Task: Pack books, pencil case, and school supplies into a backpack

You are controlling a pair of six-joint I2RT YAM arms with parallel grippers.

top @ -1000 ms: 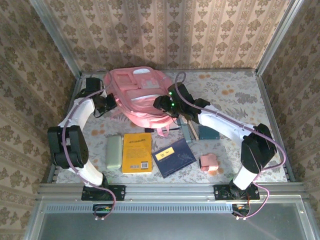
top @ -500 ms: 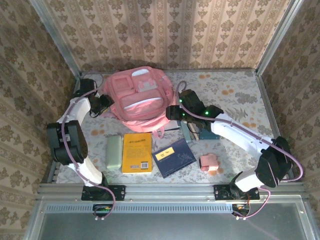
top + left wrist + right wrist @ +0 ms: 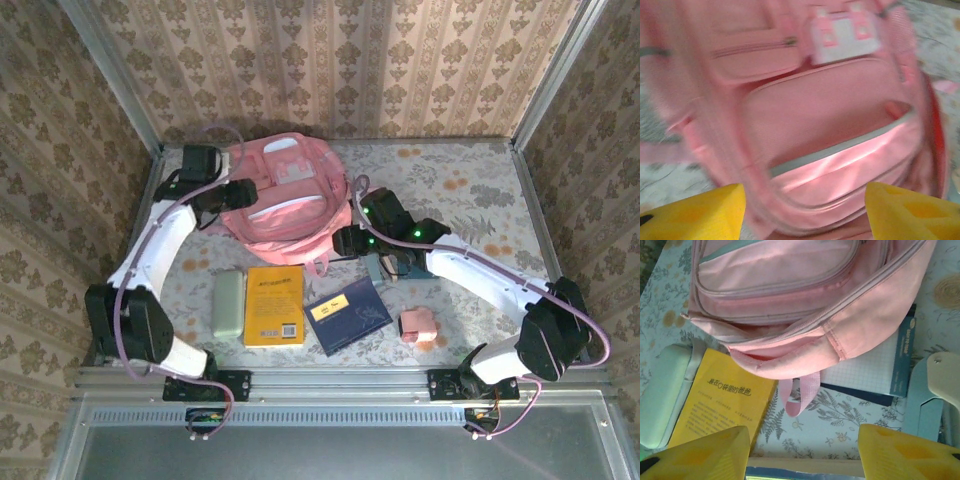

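Observation:
A dark edge sticks out from under the pink backpack [image 3: 285,195], so the robot should expect a flat navy thing hidden underneath when it pulls the backpack aside.
The pink backpack [image 3: 285,200] lies at the back of the table, its front pocket gaping. My left gripper [image 3: 248,195] hovers over its left side, open, and in the blurred left wrist view the yellow fingertips [image 3: 700,212] frame the backpack's pocket [image 3: 840,165] with nothing between them. My right gripper [image 3: 340,241] is open at the backpack's near right corner, above bare table beside a pink strap loop [image 3: 802,390]. The yellow book [image 3: 274,305], navy book [image 3: 347,313] and mint pencil case [image 3: 229,303] lie flat near the front. A pink blocky piece [image 3: 418,327] sits to their right.
A slim grey-teal bar [image 3: 374,266] lies under my right forearm. In the right wrist view a gridded pad with a teal edge [image 3: 875,367] pokes out from beneath the backpack [image 3: 805,300], with the yellow book [image 3: 722,400] and pencil case [image 3: 662,395] to its left. Metal rails edge the table.
My left gripper opened from shut and swung from the backpack's left side to above it. The right gripper let the backpack's edge go and drew back toward the front. The backpack stayed in about the same place.

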